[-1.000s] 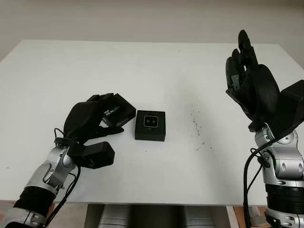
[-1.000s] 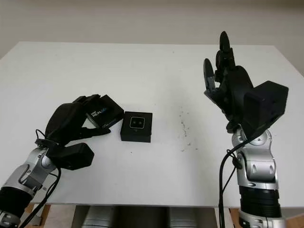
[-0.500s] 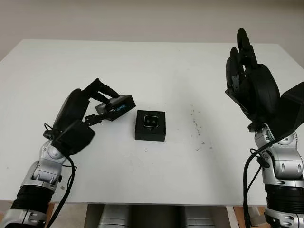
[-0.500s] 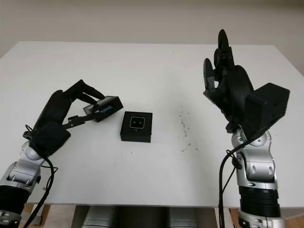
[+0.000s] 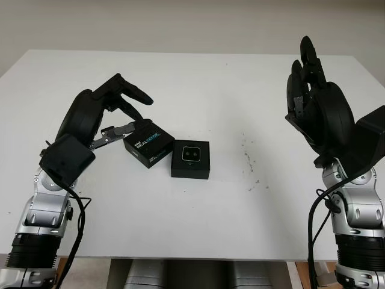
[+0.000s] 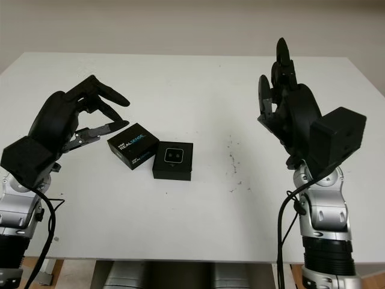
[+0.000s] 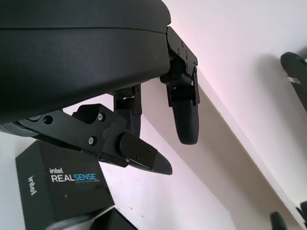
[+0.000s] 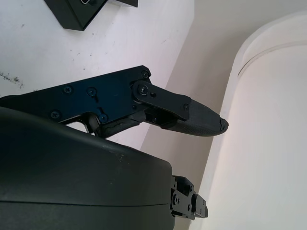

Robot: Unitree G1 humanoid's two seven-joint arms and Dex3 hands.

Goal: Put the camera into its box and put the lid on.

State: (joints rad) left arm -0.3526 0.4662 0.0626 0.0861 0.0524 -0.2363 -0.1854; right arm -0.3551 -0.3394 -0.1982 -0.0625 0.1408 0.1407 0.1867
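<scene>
I expect the black lid point(image 5: 148, 145) to catch at a tilt on the box's rim when I lower it, because the open black box point(image 5: 190, 159) looks almost as wide as its lid.
The open black box point(image 5: 190, 159) sits mid-table with the small camera point(image 5: 190, 154) inside it, face up. Its black lid point(image 5: 146, 146), printed REALSENSE, lies flat on the table, touching the box's left side. My left hand point(image 5: 143, 113) hovers just above and to the left of the lid, nearly closed and holding nothing. In the left wrist view the lid point(image 7: 62, 184) lies below the fingers point(image 7: 184, 120). My right hand point(image 5: 310, 90) is raised at the far right, open, well away from the box.
The white table point(image 5: 198, 84) stretches wide around the box. A few dark specks point(image 5: 248, 158) mark the surface to the right of the box. The table's front edge runs close to both forearms.
My left hand let go of the lid beside the box, then rose. The right hand stayed still.
</scene>
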